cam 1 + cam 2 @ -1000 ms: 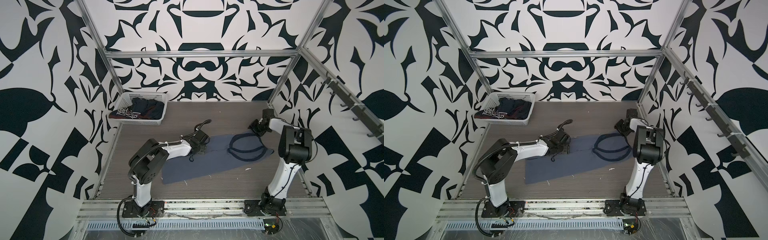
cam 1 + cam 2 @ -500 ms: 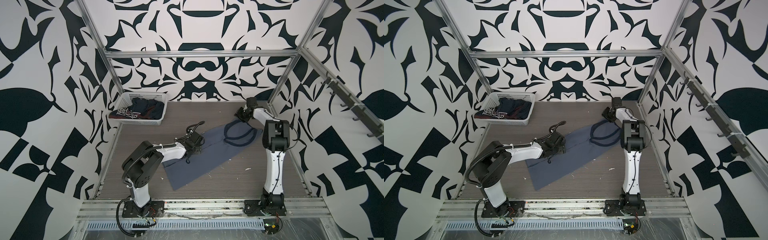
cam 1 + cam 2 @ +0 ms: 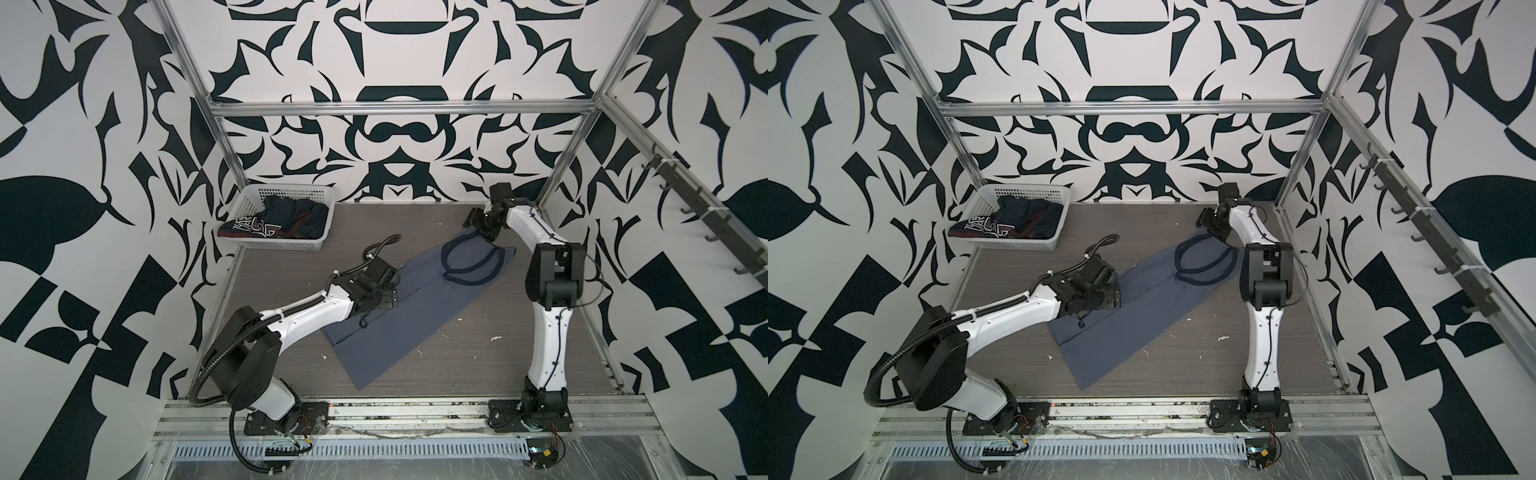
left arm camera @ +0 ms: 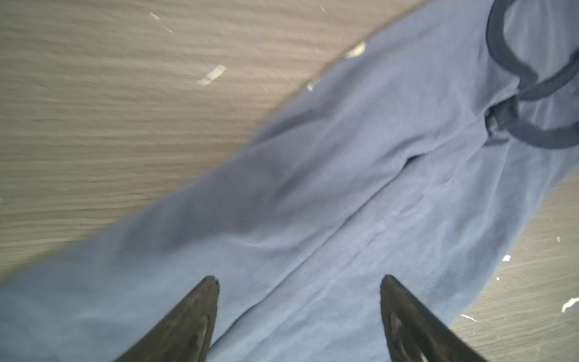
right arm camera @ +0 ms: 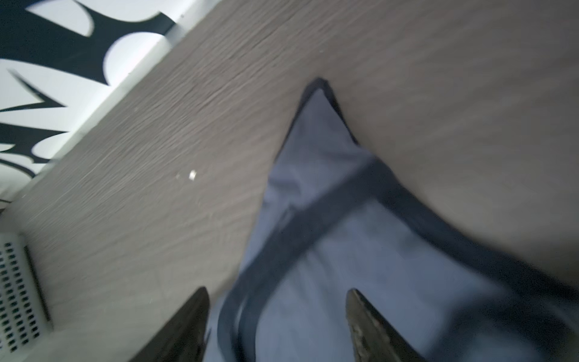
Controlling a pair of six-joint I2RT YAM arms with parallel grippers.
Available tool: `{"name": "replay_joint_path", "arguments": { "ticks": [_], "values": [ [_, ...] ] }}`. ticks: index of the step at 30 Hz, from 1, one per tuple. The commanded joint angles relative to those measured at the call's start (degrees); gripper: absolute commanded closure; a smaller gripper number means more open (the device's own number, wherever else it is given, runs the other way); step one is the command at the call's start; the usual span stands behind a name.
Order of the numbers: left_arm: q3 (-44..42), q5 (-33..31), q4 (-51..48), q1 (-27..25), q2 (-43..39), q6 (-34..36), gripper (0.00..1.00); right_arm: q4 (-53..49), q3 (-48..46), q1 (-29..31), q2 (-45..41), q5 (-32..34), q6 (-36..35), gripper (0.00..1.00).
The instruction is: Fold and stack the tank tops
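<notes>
The slate grey-blue tank top point(image 3: 417, 294) lies at a slant across the table, so next my right gripper swings the straps point(image 3: 501, 260) toward the middle before I fold the hem up.
The slate grey-blue tank top point(image 3: 415, 309) point(image 3: 1142, 309) lies folded lengthwise, running diagonally from the front middle of the table to the back right. Its navy-trimmed straps point(image 3: 469, 266) point(image 5: 313, 225) point to the back. My left gripper point(image 3: 390, 293) point(image 4: 299, 282) hangs open over the top's left edge, with only flat cloth point(image 4: 344, 188) under its fingers. Open too, my right gripper point(image 3: 476, 226) point(image 5: 277, 293) stands over a strap's end. The dark navy tank top point(image 3: 291, 216) point(image 3: 1021, 220) lies crumpled in the basket.
The white perforated basket point(image 3: 291, 189) point(image 3: 1025, 189) stands at the table's back left corner. Metal frame posts point(image 3: 569, 145) rise at the back corners. Small white specks point(image 3: 494, 337) dot the wooden table point(image 3: 478, 374).
The grey-blue top has swung from lying crosswise to lying diagonally. My right gripper carried the strap end toward the back and opened. My left gripper moved left and opened wider.
</notes>
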Motion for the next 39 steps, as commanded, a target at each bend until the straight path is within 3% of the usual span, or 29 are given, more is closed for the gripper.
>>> {"name": "replay_joint_path", "arguments": {
  "ticks": [1,8,20,24,31,39],
  "values": [
    [-2.57,1.14,-5.09,3.42,-1.03,2.96,0.16,-1.84,-10.21,1.53,-10.83,3.15,-1.8,0.27],
    [-6.75,4.21,-3.76,6.86,0.52,5.05,0.16,2.02,-28.17,3.95,-18.91,6.24,-0.79,0.26],
    [-12.27,7.3,-2.18,4.5,3.5,1.71,0.16,0.15,-21.71,4.17,-6.33,9.66,-2.83,0.28],
    [-15.31,7.95,-1.55,0.54,2.65,-2.42,0.16,0.16,-17.97,4.28,-2.18,9.07,-2.77,0.3],
    [-17.31,7.05,-0.88,-12.33,1.82,-13.33,0.16,-0.71,-5.49,6.94,7.02,7.54,-4.45,0.3],
    [-10.52,6.51,1.26,-23.26,3.67,-18.95,0.16,-3.42,13.06,12.2,18.06,4.37,-4.39,0.3]
  ]
}}
